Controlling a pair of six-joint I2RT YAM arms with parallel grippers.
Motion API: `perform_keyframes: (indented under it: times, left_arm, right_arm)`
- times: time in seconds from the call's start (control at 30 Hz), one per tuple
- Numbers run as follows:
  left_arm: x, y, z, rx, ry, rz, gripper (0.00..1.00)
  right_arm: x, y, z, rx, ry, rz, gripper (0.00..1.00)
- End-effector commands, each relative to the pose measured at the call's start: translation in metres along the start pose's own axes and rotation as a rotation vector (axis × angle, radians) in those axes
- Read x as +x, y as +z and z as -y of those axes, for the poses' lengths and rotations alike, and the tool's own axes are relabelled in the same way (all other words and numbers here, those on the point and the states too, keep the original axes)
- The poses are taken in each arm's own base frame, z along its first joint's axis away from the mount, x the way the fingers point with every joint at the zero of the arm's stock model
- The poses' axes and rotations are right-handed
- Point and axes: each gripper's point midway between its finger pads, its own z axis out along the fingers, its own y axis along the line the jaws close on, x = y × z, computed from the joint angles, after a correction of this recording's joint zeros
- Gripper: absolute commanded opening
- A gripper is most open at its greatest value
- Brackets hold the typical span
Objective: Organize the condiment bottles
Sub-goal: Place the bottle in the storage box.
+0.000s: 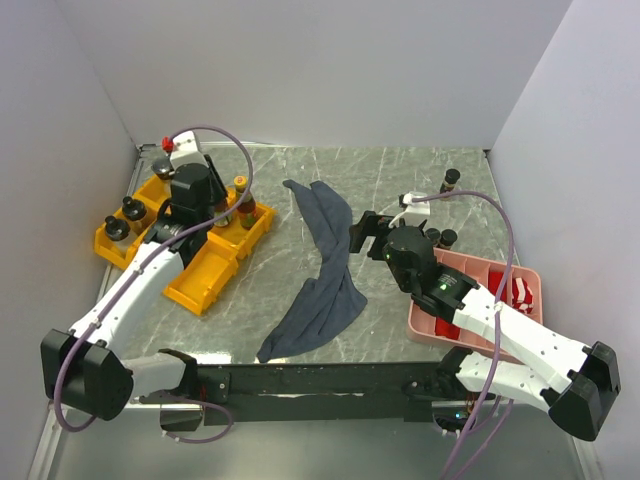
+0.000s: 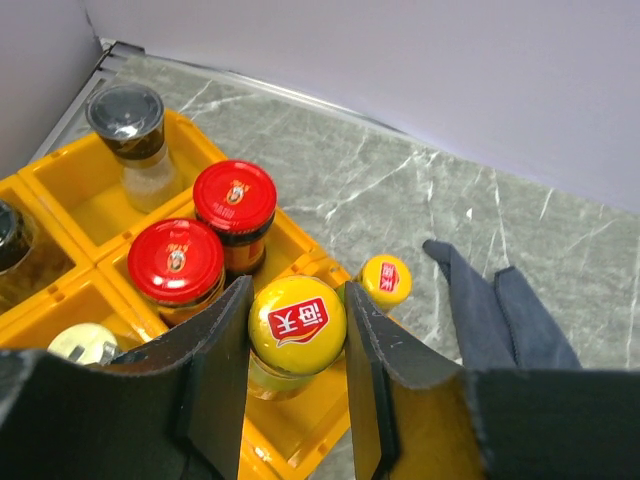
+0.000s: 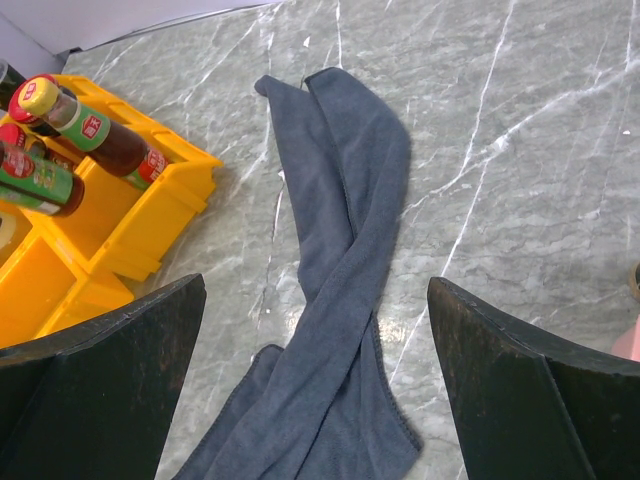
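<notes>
My left gripper should keep going down until the gripped bottle's base touches the tray's bottom (image 2: pixel 308 408), because the gripped bottle (image 2: pixel 297 326) hangs upright over the free space next to the other yellow-capped bottle.
My left gripper (image 2: pixel 297 290) is shut on a yellow-capped sauce bottle (image 2: pixel 297 325) that hangs above a compartment of the yellow tray (image 2: pixel 300 430). A pad touches each side of the cap. Two red-lidded jars (image 2: pixel 234 200) (image 2: pixel 176 260), a dark-capped shaker (image 2: pixel 127 115) and a second yellow-capped bottle (image 2: pixel 385 280) of the same size stand close by in the tray. In the top view the left gripper (image 1: pixel 208 177) is over the tray's right side. Three small black-capped bottles (image 1: pixel 451 178) (image 1: pixel 448 237) (image 1: pixel 432 235) stand at the right. My right gripper (image 3: pixel 316 285) is open and empty above the cloth.
A grey-blue cloth (image 1: pixel 325 270) lies crumpled across the middle of the table. A pink tray (image 1: pixel 480 290) with red packets (image 1: pixel 515 292) sits under the right arm. The yellow tray (image 1: pixel 200 285) has bare front compartments. Two black-capped bottles (image 1: pixel 117 228) (image 1: pixel 133 208) stand at its left end.
</notes>
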Motion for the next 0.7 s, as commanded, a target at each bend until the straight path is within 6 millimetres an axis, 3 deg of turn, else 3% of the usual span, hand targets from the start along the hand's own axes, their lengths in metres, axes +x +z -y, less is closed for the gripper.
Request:
perform_keyframes:
  times: [0.0,0.37,0.67]
  left_arm:
    - [-0.062,0.001,0.019,0.082,-0.121,0.203,0.01]
    - [-0.044,0.015,0.024,0.102,-0.113,0.176,0.01]
    - [-0.021,0.027,0.015,0.057,-0.114,0.147,0.01]
  right_arm:
    - [-0.013,-0.001,0.002,0.011,0.023,0.053,1.00]
    - [-0.010,0.001,0.003,0.020,0.015,0.045,1.00]
    - [-0.011,0.000,0.003,0.015,0.015,0.050,1.00]
